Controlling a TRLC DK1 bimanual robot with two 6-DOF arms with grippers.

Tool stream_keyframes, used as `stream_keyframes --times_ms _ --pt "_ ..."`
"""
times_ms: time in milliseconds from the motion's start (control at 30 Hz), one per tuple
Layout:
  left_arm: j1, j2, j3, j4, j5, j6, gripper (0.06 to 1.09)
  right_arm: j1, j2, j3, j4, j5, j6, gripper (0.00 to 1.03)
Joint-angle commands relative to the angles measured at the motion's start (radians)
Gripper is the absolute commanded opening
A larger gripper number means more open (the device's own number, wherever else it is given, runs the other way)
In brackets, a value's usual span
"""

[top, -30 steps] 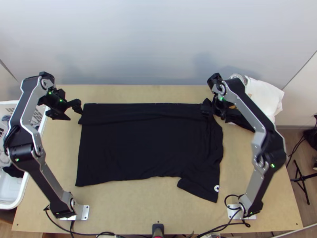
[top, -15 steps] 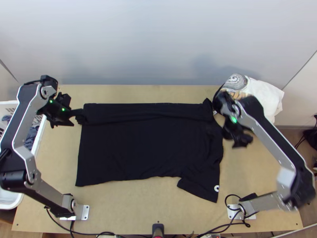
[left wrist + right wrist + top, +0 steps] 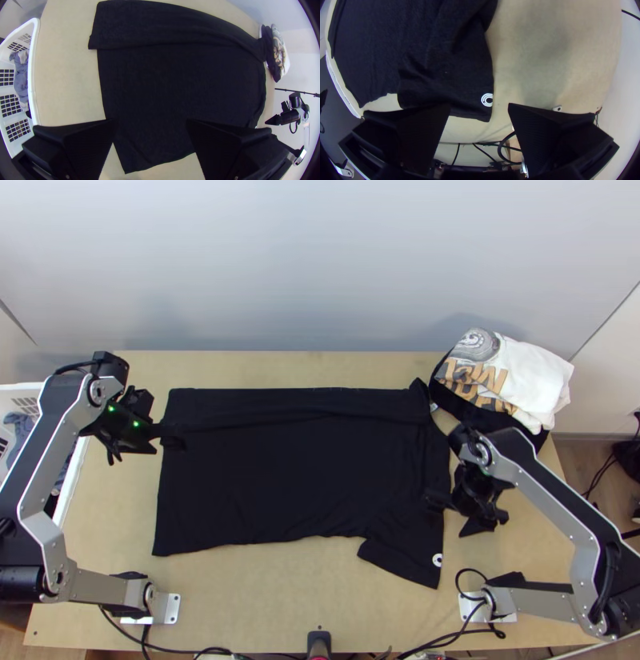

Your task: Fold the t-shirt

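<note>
The sleeve [image 3: 406,550] is sticking out past the t-shirt's near edge [image 3: 362,537], so it should move along and reach the t-shirt's far edge when I fold the t-shirt's near side over.
The black t-shirt [image 3: 296,476] lies spread on the table, its far edge folded over in a long strip and one sleeve pointing toward the near right, with a small white mark. My left gripper [image 3: 144,444] is over the shirt's left edge near the fold, open. In the left wrist view, the left gripper [image 3: 151,123] has its fingers wide apart above the black cloth. My right gripper [image 3: 452,516] is by the sleeve at the shirt's right edge. In the right wrist view, the right gripper [image 3: 479,110] stands open above the sleeve, holding nothing.
A stack of folded clothes, white and black [image 3: 528,380], sits at the table's far right corner. A white basket [image 3: 31,66] with clothes stands beyond the table's left edge. Cables [image 3: 424,644] run along the near edge.
My right gripper has left the shirt's far right corner and moved toward the near side, by the sleeve. The left gripper has shifted a little nearer along the left edge. The shirt lies the same.
</note>
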Motion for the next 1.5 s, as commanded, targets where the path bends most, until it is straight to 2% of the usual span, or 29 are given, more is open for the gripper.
stream_keyframes --times_ms 0,67,167,400,467,700,800,1133,1167,1267,1300,1467 --pt "-0.016 -0.024 -0.025 0.001 -0.008 -0.015 1.04 -0.029 -0.03 -0.176 0.136 -0.079 -0.101 0.78" --pt "-0.021 -0.022 -0.028 0.001 -0.017 -0.017 1.04 -0.023 -0.041 -0.208 0.173 -0.078 -0.118 0.65" --pt "-0.027 -0.019 -0.026 0.002 -0.028 -0.021 1.04 -0.026 -0.075 -0.241 0.213 -0.066 -0.145 0.61" --pt "-0.029 -0.012 -0.022 0.007 -0.035 -0.031 1.04 -0.038 -0.079 -0.27 0.263 -0.033 -0.161 0.6" --pt "-0.03 -0.012 -0.023 0.007 -0.035 -0.037 1.04 -0.049 -0.078 -0.279 0.285 -0.02 -0.168 0.52" --pt "-0.03 -0.013 -0.039 0.01 -0.051 -0.043 1.04 -0.054 -0.072 -0.302 0.302 -0.02 -0.168 0.52" --pt "-0.03 -0.013 -0.04 0.009 -0.054 -0.038 1.04 -0.044 -0.073 -0.305 0.319 -0.02 -0.165 0.4" --pt "-0.025 -0.016 -0.054 -0.001 -0.058 -0.018 1.04 0.006 -0.072 -0.337 0.378 -0.021 -0.156 0.35" --pt "-0.025 -0.018 -0.057 -0.001 -0.058 -0.014 1.04 0.015 -0.073 -0.34 0.385 -0.021 -0.151 0.31" --pt "-0.021 -0.019 -0.074 -0.002 -0.068 0.015 1.04 0.04 -0.081 -0.345 0.423 -0.021 -0.133 0.09" --pt "-0.018 -0.019 -0.08 -0.002 -0.088 0.029 1.04 0.046 -0.086 -0.348 0.434 -0.021 -0.13 0.05" --pt "-0.006 -0.027 -0.098 -0.082 -0.131 0.144 1.04 0.058 -0.096 -0.351 0.444 -0.02 -0.118 0.03"
